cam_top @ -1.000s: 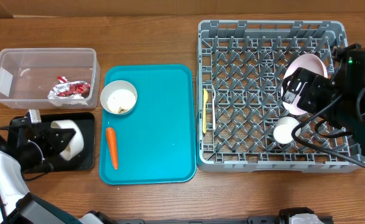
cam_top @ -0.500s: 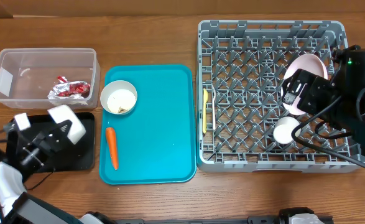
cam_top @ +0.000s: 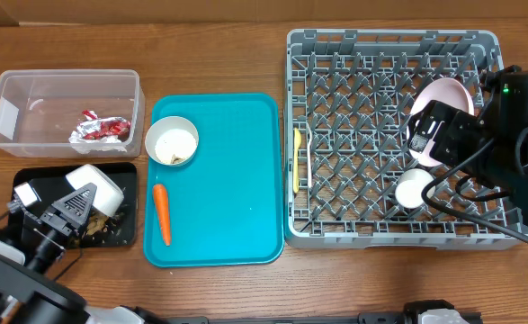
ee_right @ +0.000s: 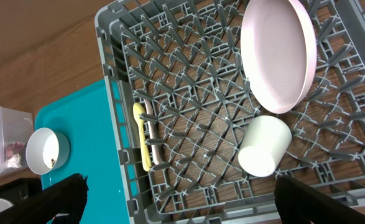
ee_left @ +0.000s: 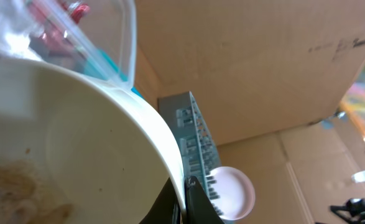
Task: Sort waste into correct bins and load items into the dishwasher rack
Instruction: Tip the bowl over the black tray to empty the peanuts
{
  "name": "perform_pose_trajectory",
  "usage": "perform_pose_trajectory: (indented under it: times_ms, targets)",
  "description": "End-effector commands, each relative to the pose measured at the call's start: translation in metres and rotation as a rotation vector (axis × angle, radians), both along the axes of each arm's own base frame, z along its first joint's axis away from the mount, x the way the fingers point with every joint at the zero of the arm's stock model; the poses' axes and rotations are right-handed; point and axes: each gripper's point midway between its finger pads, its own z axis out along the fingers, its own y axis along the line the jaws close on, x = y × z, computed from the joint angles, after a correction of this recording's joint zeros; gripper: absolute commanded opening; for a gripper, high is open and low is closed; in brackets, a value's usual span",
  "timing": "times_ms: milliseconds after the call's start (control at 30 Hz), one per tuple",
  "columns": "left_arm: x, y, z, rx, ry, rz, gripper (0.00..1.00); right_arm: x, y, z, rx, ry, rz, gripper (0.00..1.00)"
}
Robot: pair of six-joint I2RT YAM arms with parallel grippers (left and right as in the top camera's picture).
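Note:
My left gripper should shake the brown scraps still inside the white bowl (ee_left: 17, 198) out over the black tray (cam_top: 113, 234) before it puts the bowl in the rack.
My left gripper (cam_top: 73, 205) is shut on the rim of a white bowl (cam_top: 97, 187), which it holds tilted over the black tray (cam_top: 30, 186). The left wrist view shows the fingers (ee_left: 185, 200) pinching that rim, with brown residue inside the bowl (ee_left: 58, 143). Beige food scraps (cam_top: 111, 230) lie in the black tray. The red-and-silver wrapper (cam_top: 102, 129) lies in the clear tub (cam_top: 30, 90). A second white bowl (cam_top: 172, 141) and the carrot (cam_top: 162, 214) sit on the teal tray (cam_top: 237, 180). My right gripper (ee_right: 185, 202) is open over the rack (cam_top: 335, 229).
In the rack stand the pink plate (cam_top: 443, 101), a white cup (cam_top: 414, 189) on its side, and yellow and white cutlery (cam_top: 299, 160) at the left edge. Cardboard walls rise behind the table. The right arm covers the rack's right side.
The left arm has swung the bowl round over the black tray and tilted it. Food scraps now lie in the tray. The right arm has not moved.

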Motion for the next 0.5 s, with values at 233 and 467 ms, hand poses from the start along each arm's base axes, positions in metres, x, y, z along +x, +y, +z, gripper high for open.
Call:
perform_pose_trajectory:
  times_ms: [233,467]
  targets:
    - [-0.003,-0.006,0.002,-0.002,-0.073,0.009,0.1,0.0,-0.002,0.005,-0.008,-0.019,-0.003,1.0]
    - [-0.008,-0.014,0.011,0.083,-0.076,-0.008,0.12,0.0,-0.002,0.005,-0.008,-0.018,-0.003,1.0]
